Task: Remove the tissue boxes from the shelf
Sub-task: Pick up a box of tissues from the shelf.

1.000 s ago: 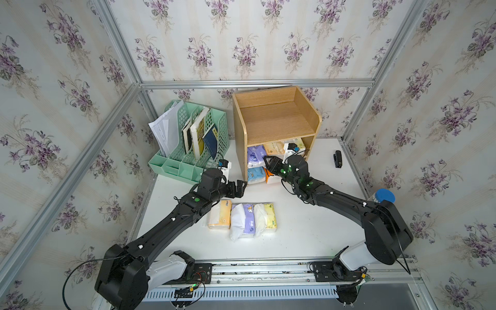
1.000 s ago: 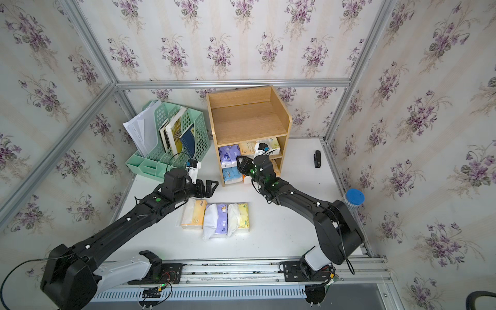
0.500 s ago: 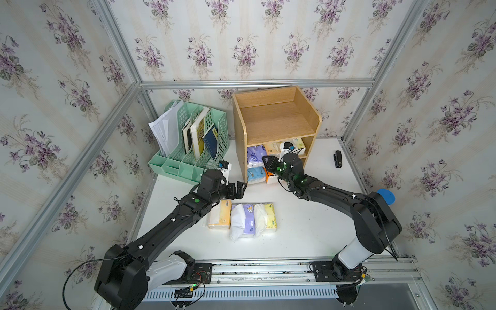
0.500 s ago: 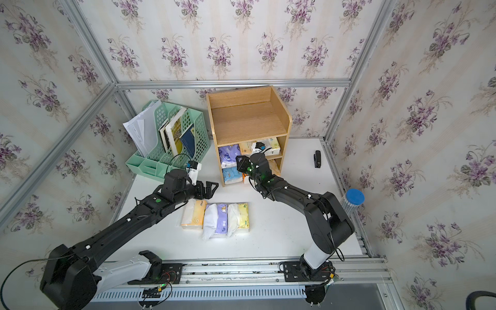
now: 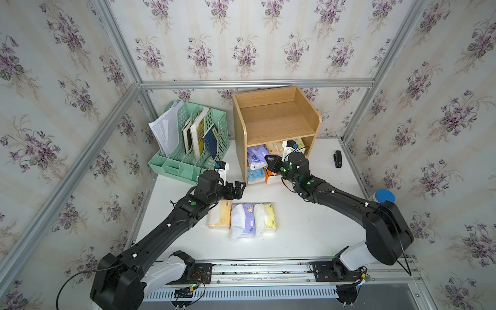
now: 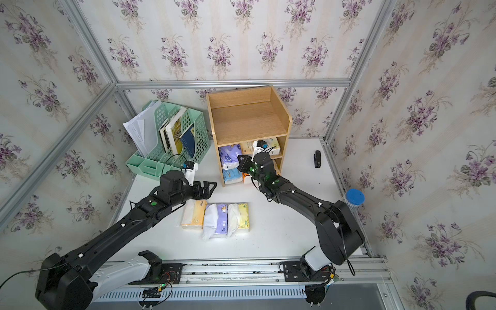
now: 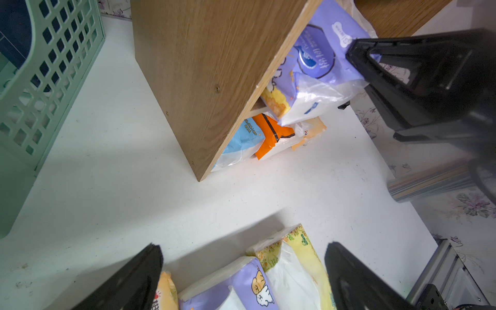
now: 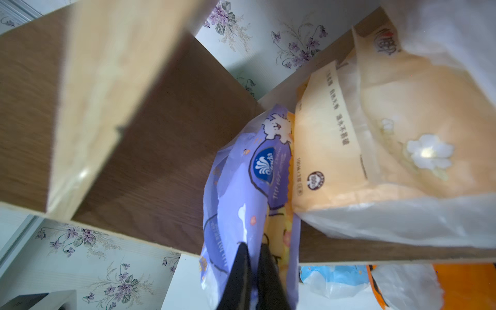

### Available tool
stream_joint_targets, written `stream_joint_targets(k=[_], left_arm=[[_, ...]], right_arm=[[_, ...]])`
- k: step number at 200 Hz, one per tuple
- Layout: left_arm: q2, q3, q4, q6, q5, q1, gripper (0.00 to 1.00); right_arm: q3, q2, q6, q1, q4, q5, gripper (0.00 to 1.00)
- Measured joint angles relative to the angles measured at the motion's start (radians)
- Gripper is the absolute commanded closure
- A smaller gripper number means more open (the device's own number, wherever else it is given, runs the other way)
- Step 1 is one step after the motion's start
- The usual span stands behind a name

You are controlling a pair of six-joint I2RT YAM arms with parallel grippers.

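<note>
The purple tissue box's front end (image 5: 259, 164) is held in my right gripper, so I should go on pulling until the box rests in the open space (image 5: 289, 215) beside the yellow pack.
The wooden shelf (image 5: 276, 128) stands at the back of the table, and its top tier is bare. On the middle tier a purple tissue box (image 8: 241, 188) leans beside a pale orange one (image 8: 349, 150). My right gripper (image 8: 253, 249) is shut on the purple pack's wrapper at the tier's front edge (image 5: 268, 159). A light blue pack (image 5: 255, 175) and an orange pack (image 5: 269, 174) lie on the bottom tier. Three packs sit in a row on the table (image 5: 243, 220). My left gripper (image 5: 239, 189) hangs open just behind the row's left end (image 7: 241, 249), holding nothing.
A mint-green file rack (image 5: 193, 142) with books and papers stands left of the shelf. A small black object (image 5: 337, 159) lies to the right of the shelf. A blue-lidded container (image 5: 384, 196) is at the table's right edge. Walls close in on three sides.
My right gripper has shut its jaws on the purple pack's wrapper at the middle tier. The left arm has barely moved and stays open.
</note>
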Motion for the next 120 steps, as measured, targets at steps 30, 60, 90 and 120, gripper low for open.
stream_joint_targets(k=[30, 60, 90, 120], left_arm=[[-0.026, 0.000, -0.020, -0.016, -0.016, 0.000, 0.01], [-0.036, 0.001, -0.028, -0.029, -0.028, -0.002, 0.01], [-0.037, 0.006, -0.040, -0.046, -0.041, -0.010, 0.01], [-0.038, 0.016, -0.043, -0.049, -0.052, -0.029, 0.01]], right_arm=[[-0.035, -0.047, -0.026, 0.000, -0.037, -0.014, 1.00], [-0.077, -0.100, -0.051, 0.000, -0.065, -0.032, 1.00], [-0.115, -0.147, -0.068, 0.000, -0.095, -0.050, 1.00], [-0.156, -0.188, -0.082, 0.000, -0.114, -0.074, 1.00]])
